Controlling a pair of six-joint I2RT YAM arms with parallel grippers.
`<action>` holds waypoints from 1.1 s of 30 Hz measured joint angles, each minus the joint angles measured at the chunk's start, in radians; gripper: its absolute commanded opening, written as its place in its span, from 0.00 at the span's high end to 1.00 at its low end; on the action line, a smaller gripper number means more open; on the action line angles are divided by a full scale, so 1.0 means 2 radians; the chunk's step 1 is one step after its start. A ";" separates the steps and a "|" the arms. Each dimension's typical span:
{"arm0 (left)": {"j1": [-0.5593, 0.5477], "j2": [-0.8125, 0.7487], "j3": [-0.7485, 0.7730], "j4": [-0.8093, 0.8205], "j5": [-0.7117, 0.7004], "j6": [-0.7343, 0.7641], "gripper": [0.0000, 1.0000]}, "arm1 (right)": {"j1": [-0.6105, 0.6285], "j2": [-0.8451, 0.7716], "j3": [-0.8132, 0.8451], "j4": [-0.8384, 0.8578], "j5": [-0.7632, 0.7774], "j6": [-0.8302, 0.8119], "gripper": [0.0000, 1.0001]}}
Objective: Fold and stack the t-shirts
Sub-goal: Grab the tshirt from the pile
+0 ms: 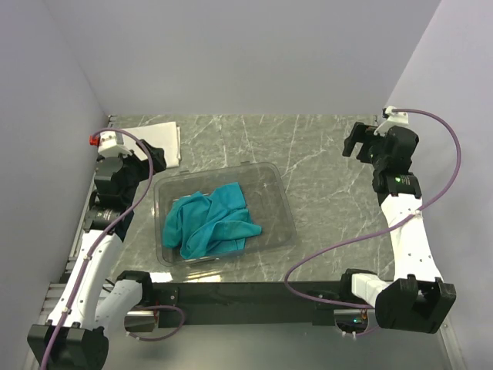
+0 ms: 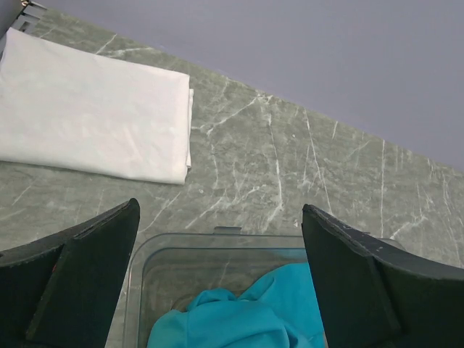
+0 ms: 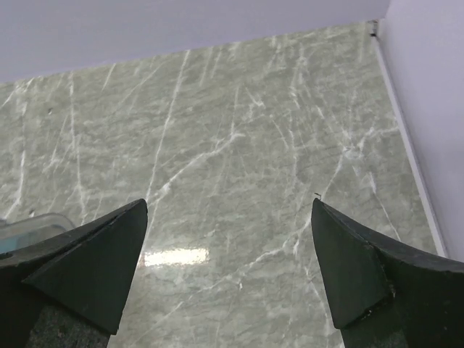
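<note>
The teal t-shirt point(image 1: 202, 223) is bunched up by itself in the open bin, so my right gripper should keep going over the bin's rim and close on the t-shirt's middle folds point(image 1: 219, 219).
A crumpled teal t-shirt point(image 1: 212, 221) lies inside the clear plastic bin point(image 1: 280, 202) in the middle of the table; its top also shows in the left wrist view point(image 2: 246, 315). A folded white t-shirt point(image 1: 163, 137) lies flat at the back left corner, and it shows large in the left wrist view point(image 2: 94, 109). My left gripper point(image 1: 154, 156) hovers open between the white t-shirt and the bin's back left corner, holding nothing point(image 2: 221, 217). My right gripper point(image 1: 359, 142) hangs open at the back right, over bare table point(image 3: 228, 210).
The bin's rim point(image 2: 217, 233) sits well below my left fingers. Grey walls close the table on the left, back and right. A purple cable loops from each arm. The table's right edge point(image 3: 406, 145) meets the wall.
</note>
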 measured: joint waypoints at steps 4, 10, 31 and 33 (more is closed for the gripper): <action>0.000 0.001 0.000 0.001 0.000 0.000 0.00 | 0.000 0.000 0.000 -0.005 -0.058 -0.035 0.00; 0.000 0.005 0.001 -0.001 0.013 -0.001 0.01 | 0.075 0.006 0.010 -0.117 -0.286 -0.271 0.00; 0.000 -0.150 -0.054 -0.112 0.022 -0.043 0.01 | 0.507 0.259 0.072 -0.100 -0.187 -0.418 0.03; 0.000 -0.159 -0.054 -0.120 0.017 -0.043 0.01 | 0.535 0.285 0.086 -0.079 -0.175 -0.413 0.08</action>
